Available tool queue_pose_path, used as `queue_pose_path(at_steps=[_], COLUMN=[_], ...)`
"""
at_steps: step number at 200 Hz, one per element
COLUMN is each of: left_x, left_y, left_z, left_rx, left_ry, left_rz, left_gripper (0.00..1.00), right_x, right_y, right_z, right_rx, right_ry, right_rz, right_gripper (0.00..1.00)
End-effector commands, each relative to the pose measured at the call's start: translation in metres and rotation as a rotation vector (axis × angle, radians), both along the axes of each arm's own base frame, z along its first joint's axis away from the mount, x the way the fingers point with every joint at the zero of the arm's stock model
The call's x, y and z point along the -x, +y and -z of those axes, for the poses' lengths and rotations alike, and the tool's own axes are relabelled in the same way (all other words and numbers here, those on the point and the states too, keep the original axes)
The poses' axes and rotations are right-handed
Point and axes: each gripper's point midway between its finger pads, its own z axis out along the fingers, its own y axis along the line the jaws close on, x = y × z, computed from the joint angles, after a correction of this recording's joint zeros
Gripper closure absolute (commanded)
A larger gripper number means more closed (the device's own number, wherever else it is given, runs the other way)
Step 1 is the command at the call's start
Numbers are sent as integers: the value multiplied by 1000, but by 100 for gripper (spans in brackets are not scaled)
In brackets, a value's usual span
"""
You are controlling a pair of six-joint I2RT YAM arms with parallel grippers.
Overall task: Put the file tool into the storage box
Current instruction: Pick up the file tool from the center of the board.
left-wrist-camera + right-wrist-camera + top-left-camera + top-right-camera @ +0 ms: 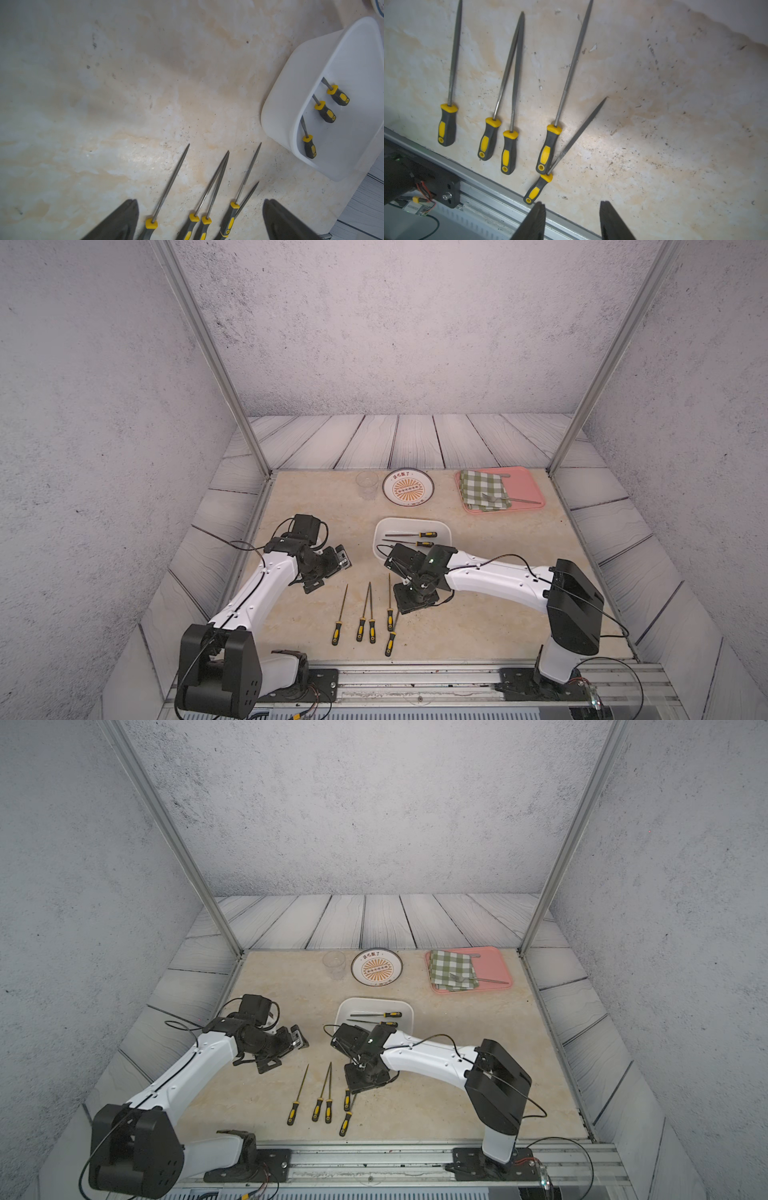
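Observation:
I should keep moving my right gripper toward the upper file's handle, as it lies on top of the short file (392, 629), until its fingers can close around that handle (390, 619).
Several file tools with black-and-yellow handles lie close together near the table's front edge (363, 616) (322, 1094) (508, 151) (204, 220). The nearest one (537, 188) is shorter, and its blade slants out from under its neighbour's handle. The white storage box (444, 531) (345, 1011) (301, 72) stands behind them with three files (325, 112) inside. My right gripper (573, 202) hangs above the table, right of the short file's handle, open and empty. My left gripper (200, 200) is open and empty, hovering over bare table behind and to the left of the files; its arm (291, 568) reaches in from the left.
At the back stand a clear glass (367, 483), a round patterned plate (408, 488) and a pink tray (525, 483) holding a green checked cloth (484, 489) and a fork (513, 500). A metal rail (415, 676) runs along the front edge.

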Motion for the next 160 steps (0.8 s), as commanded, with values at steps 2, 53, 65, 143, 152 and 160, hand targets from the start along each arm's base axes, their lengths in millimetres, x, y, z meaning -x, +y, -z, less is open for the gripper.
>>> queue_pose_path(at_steps=[2, 53, 65, 143, 152, 160], left_x=[1, 9, 10, 9, 10, 11], left_y=[4, 12, 10, 4, 4, 5], left_z=[7, 9, 11, 10, 10, 9], left_rx=[-6, -37, -25, 14, 13, 12], left_ry=[32, 25, 23, 12, 12, 10], left_rz=[-38, -69, -73, -66, -64, -63], left_gripper=[1, 1, 1, 0, 0, 0], right_x=[11, 18, 19, 10, 9, 9], right_y=[-1, 17, 21, 37, 39, 40], right_z=[1, 21, 25, 42, 43, 45], right_rx=[41, 63, 64, 82, 82, 84], right_ry=[12, 39, 39, 24, 27, 31], right_rz=[-67, -108, -112, -144, -145, -145], right_gripper=[53, 53, 53, 54, 54, 54])
